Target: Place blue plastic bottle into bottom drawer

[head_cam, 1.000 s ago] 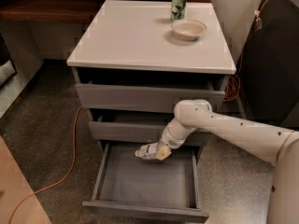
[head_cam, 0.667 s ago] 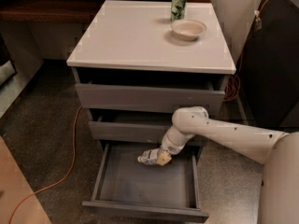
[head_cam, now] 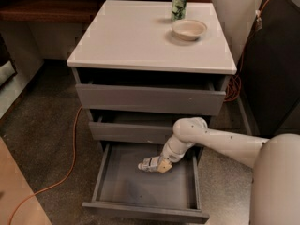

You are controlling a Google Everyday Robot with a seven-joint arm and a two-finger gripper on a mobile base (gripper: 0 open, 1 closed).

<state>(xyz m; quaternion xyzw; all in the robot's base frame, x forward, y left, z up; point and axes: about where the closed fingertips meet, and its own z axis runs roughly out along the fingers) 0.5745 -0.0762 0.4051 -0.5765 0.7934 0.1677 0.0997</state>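
Note:
My gripper keeps lowering the clear plastic bottle [head_cam: 148,164], which lies flat in it over the bottom drawer's empty inside [head_cam: 140,183], until the bottle rests there, and then lets go.
The bottom drawer [head_cam: 122,182] is pulled wide open, grey inside. My gripper [head_cam: 161,165] reaches down into it from the right on the white arm. It is shut on the clear plastic bottle [head_cam: 149,164], a small bottle that lies on its side, cap end pointing left, low over the drawer floor near the back. I cannot tell whether the bottle touches the floor.
The two upper drawers [head_cam: 150,100] stand slightly open. A green can [head_cam: 178,6] and a pale bowl [head_cam: 189,29] sit on the white cabinet top [head_cam: 131,41]. An orange cable [head_cam: 70,158] runs along the floor at left. A dark cabinet [head_cam: 276,64] stands at right.
The gripper has moved lower into the bottom drawer with the bottle still held in it.

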